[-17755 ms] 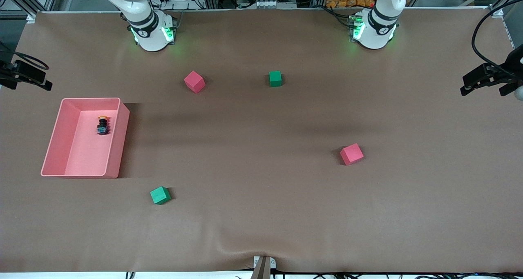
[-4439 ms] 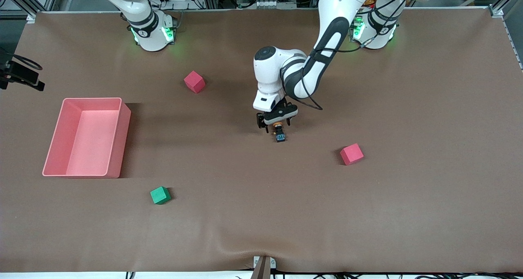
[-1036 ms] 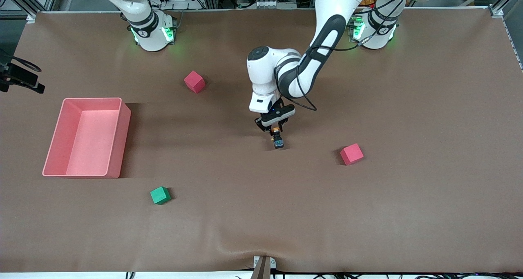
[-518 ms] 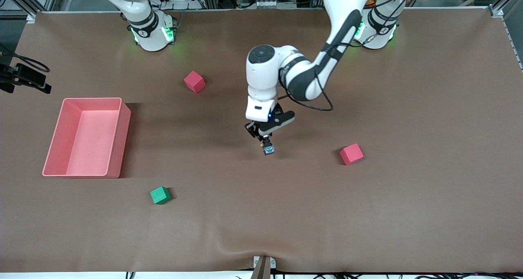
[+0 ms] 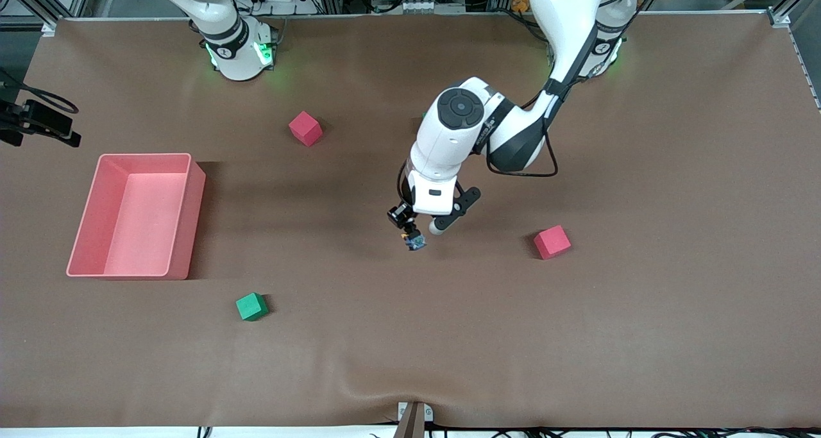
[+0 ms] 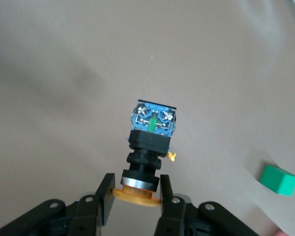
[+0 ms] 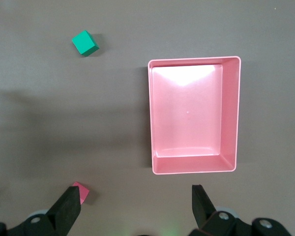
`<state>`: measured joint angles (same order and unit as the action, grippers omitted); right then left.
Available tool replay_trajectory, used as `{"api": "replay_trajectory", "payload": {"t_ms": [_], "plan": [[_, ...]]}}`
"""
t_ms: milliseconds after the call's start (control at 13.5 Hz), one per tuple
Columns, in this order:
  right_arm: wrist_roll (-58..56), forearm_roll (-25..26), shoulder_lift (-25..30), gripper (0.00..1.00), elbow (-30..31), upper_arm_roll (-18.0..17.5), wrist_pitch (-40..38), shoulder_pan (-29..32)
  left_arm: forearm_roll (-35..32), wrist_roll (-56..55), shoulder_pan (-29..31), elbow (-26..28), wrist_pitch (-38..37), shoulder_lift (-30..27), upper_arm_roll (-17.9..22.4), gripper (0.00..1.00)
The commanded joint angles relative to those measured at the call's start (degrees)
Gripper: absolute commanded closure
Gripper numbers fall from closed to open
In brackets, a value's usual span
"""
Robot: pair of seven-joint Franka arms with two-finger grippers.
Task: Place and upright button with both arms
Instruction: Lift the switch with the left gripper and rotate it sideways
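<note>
The button's blue end (image 5: pixel 415 242) points along the cloth while my left gripper points down, so I should tilt the gripper level to stand the button upright.
The button (image 5: pixel 415 240) has a round orange cap and a black body with a blue end. My left gripper (image 5: pixel 410 231) is shut on its orange cap over the middle of the table. In the left wrist view the button (image 6: pixel 150 132) points away from the left gripper (image 6: pixel 136 188), blue end toward the table, with one finger on each side of the cap. The button hangs well clear of the cloth. My right gripper (image 5: pixel 64 133) waits high beside the pink bin (image 5: pixel 186 213), at the right arm's end. The right gripper (image 7: pixel 135 194) is open and empty in the right wrist view.
The bin (image 7: pixel 194 169) is empty. Pink cubes (image 5: pixel 305 128) (image 5: pixel 552 242) and green cubes (image 5: pixel 251 306) lie on the brown cloth. The left wrist view shows a green cube (image 6: pixel 279 179). The right wrist view shows a green cube (image 7: pixel 84 43) and a pink cube (image 7: pixel 81 191).
The left wrist has swung round, and the button has moved a little nearer the front camera and toward the right arm's end. The button lay in the bin long before. The right arm is still.
</note>
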<state>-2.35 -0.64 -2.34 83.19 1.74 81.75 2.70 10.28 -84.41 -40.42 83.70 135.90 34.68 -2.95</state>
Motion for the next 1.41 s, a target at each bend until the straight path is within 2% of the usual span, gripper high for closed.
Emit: {"api": "replay_trajectory", "payload": {"t_ms": [0,222,370,518,666,814,1036,1332], "plan": [[0.59,0.99,-0.21,0.00,-0.31,0.10,-0.19,-0.50,12.43,0.47,1.13,-1.69,-1.16,-0.32,-0.22,0.86],[0.59,0.99,-0.29,0.00,-0.40,0.10,-0.19,-0.59,23.26,0.38,2.71,-2.84,-1.16,0.03,-0.30,0.86],[0.59,1.08,-0.29,0.00,-0.48,0.10,-0.19,-0.67,36.05,2.39,4.90,-2.84,-1.16,0.30,-0.31,0.86],[0.50,1.08,-0.29,0.00,-0.40,0.10,-0.28,-0.85,52.22,12.37,7.71,-1.88,-2.99,0.39,-0.31,0.86],[0.59,1.08,-0.38,0.00,-0.40,0.10,-0.19,-0.85,61.84,16.98,10.27,-1.88,-6.87,1.78,-0.22,0.86],[0.59,1.08,-0.38,0.00,-0.40,0.10,-0.28,-0.94,65.38,16.65,10.45,-1.53,-7.05,3.10,-0.22,0.86],[0.59,0.99,-0.38,0.00,-0.31,0.10,-0.37,-1.03,75.47,17.08,10.10,1.72,-7.05,4.87,-0.22,0.86],[0.50,0.99,-0.38,0.00,-0.31,0.10,-0.37,-1.03,76.46,17.52,9.75,1.81,-7.23,8.20,-0.31,0.83]]}}
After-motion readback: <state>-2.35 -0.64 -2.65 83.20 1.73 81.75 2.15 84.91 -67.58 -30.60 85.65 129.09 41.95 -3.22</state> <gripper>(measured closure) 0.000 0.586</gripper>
